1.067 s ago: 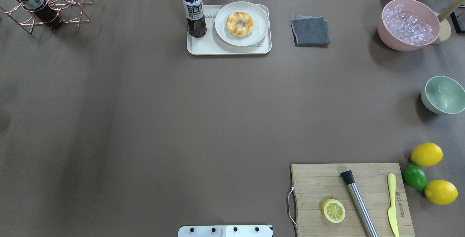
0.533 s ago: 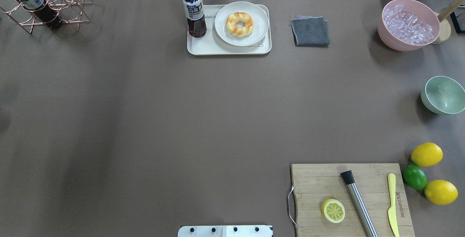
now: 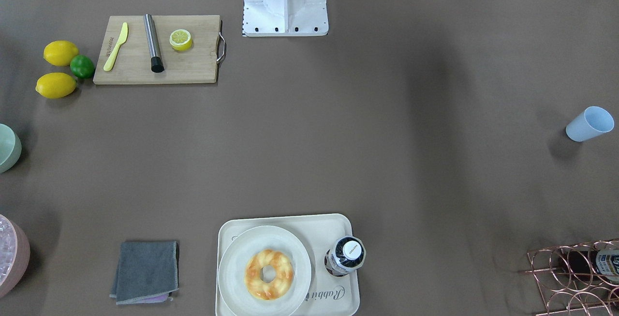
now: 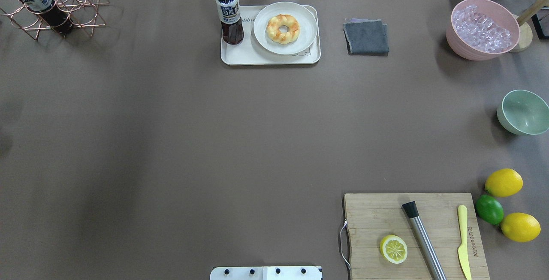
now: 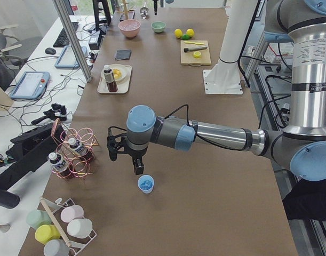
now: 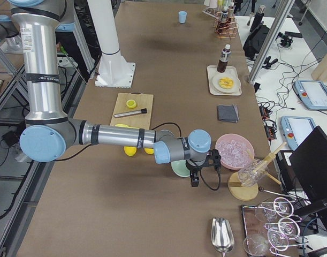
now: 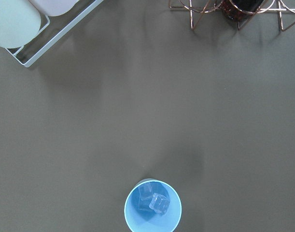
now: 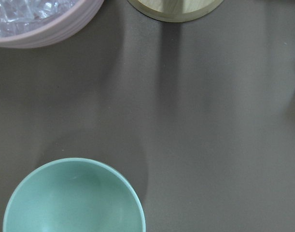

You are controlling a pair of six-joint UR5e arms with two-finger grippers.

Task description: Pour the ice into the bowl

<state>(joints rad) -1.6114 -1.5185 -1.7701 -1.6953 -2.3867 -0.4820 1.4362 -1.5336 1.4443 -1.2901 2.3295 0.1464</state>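
Observation:
The mint-green bowl stands upright, its rim clear of the pink tub; my right gripper should lower on until its fingers straddle the bowl's rim [image 8: 143, 220], then close.
The ice [image 7: 154, 203], a few small clear cubes, lies inside an upright light blue cup [image 7: 152, 207], which also shows in the exterior left view [image 5: 145, 184] and the front-facing view [image 3: 590, 123]. The mint-green bowl [image 4: 524, 112] stands empty at the table's right edge and fills the lower left of the right wrist view [image 8: 72, 198]. My left gripper [image 5: 125, 160] hovers well above and beside the cup. My right gripper [image 6: 203, 171] hovers next to the bowl [image 6: 180, 168], on the pink tub's side. Both grippers are open.
A pink tub [image 4: 482, 29] of clear pieces stands behind the bowl, beside a wooden stand [image 8: 171, 7]. A cutting board [image 4: 414, 235] with lemon half, muddler and knife, lemons and a lime [image 4: 489, 209], a grey cloth [image 4: 366, 35], a donut tray [image 4: 270, 35] and a copper rack [image 4: 51, 5] are on the table.

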